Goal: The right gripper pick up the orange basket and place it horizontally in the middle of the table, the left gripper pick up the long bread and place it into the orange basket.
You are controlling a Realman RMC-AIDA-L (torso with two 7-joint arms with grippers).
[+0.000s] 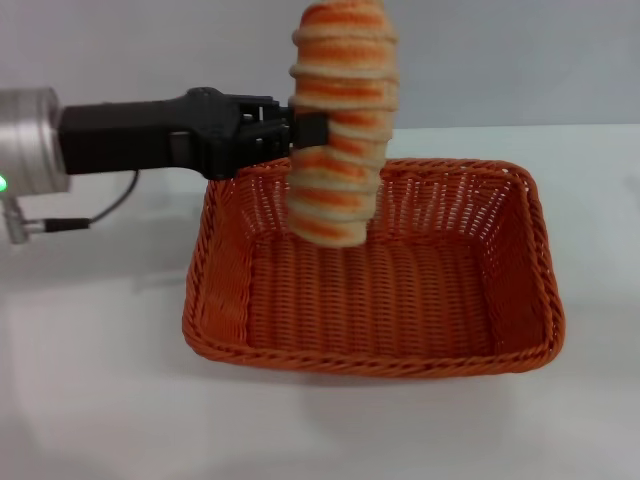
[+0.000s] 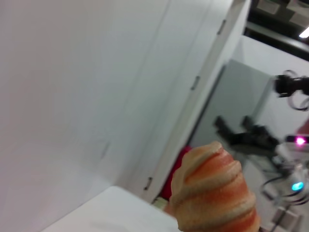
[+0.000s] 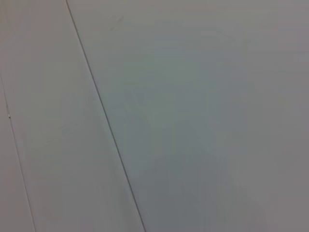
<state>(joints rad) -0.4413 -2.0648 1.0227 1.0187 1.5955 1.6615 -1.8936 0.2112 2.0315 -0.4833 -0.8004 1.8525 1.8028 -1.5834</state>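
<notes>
The long bread's lower end [image 1: 330, 230] is over the orange basket's open, empty inside [image 1: 370, 297]. My left gripper should keep lowering the bread and let go of it there.
The orange basket [image 1: 375, 280] lies lengthwise across the middle of the white table [image 1: 90, 400], open side up. Above its back left part hangs the long bread [image 1: 343, 120], held upright with its orange and cream stripes facing me and its lower end just over the basket's inside. My left gripper [image 1: 300, 132] reaches in from the left and is shut on the bread's middle. The left wrist view shows one rounded end of the bread [image 2: 212, 193] against the room beyond. The right gripper is in view only at the right of the left wrist view.
A grey wall [image 1: 520, 60] rises behind the table. A thin black cable [image 1: 110, 212] hangs under the left arm's silver-grey link [image 1: 30, 140]. The right wrist view shows only a plain grey panel surface [image 3: 193, 121].
</notes>
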